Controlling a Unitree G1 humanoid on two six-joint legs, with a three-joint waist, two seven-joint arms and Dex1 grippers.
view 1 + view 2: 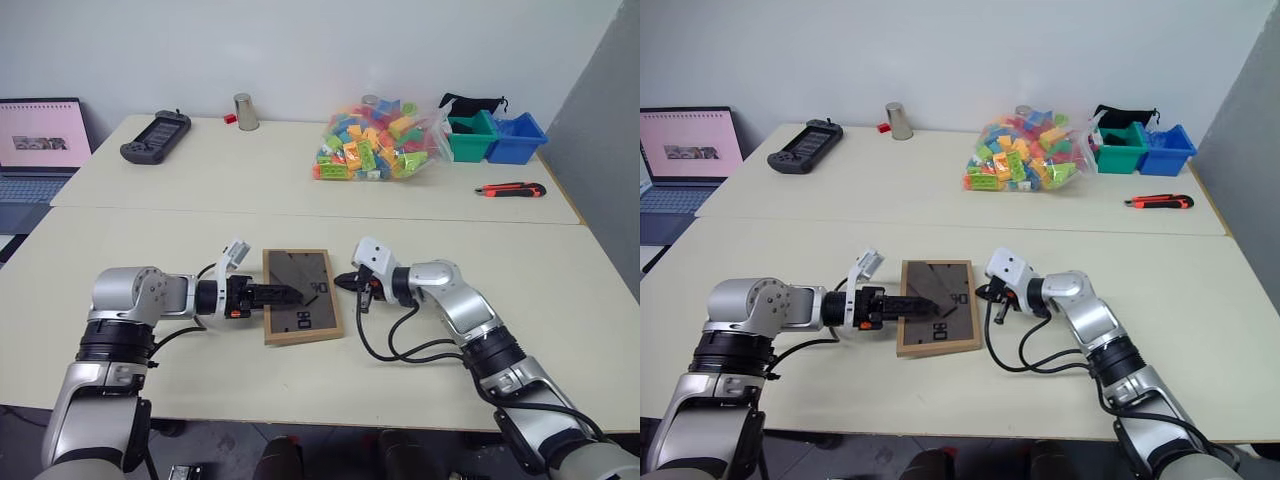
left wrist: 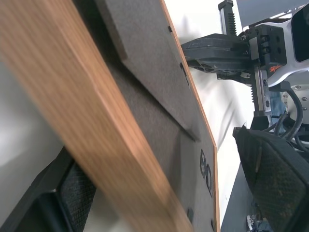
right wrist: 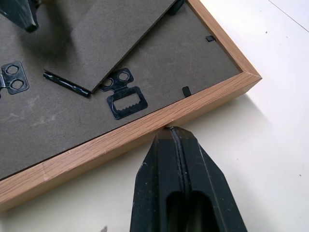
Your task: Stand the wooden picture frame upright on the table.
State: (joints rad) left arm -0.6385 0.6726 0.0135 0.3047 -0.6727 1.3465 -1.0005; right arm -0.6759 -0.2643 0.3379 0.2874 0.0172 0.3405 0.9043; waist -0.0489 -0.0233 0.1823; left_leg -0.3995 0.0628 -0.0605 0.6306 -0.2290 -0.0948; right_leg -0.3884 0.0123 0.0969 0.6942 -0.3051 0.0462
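Note:
My left gripper's open fingers have the wooden frame's edge [image 2: 104, 125] slanting across them, so I should tip it up against my right gripper before I close squarely on it.
The wooden picture frame [image 1: 300, 296] lies face down on the table [image 1: 200, 240], its dark back panel and fold-out stand [image 3: 111, 38] turned up. My left gripper [image 1: 286, 296] comes in from the left and stands open, with the frame's left wooden edge [image 2: 82, 111] between its fingers [image 2: 270, 179]; one finger reaches over the back panel. My right gripper [image 1: 346, 281] is shut on nothing. Its tips [image 3: 176, 135] rest against the frame's right wooden edge near a corner, and the gripper also appears in the left wrist view [image 2: 193, 48].
On the far table stand a bag of coloured blocks [image 1: 375, 140], a green bin [image 1: 470, 138], a blue bin [image 1: 517, 138], a utility knife [image 1: 510, 189], a metal cup [image 1: 245, 112] and a black controller [image 1: 155, 136]. A laptop [image 1: 40, 150] sits at the left.

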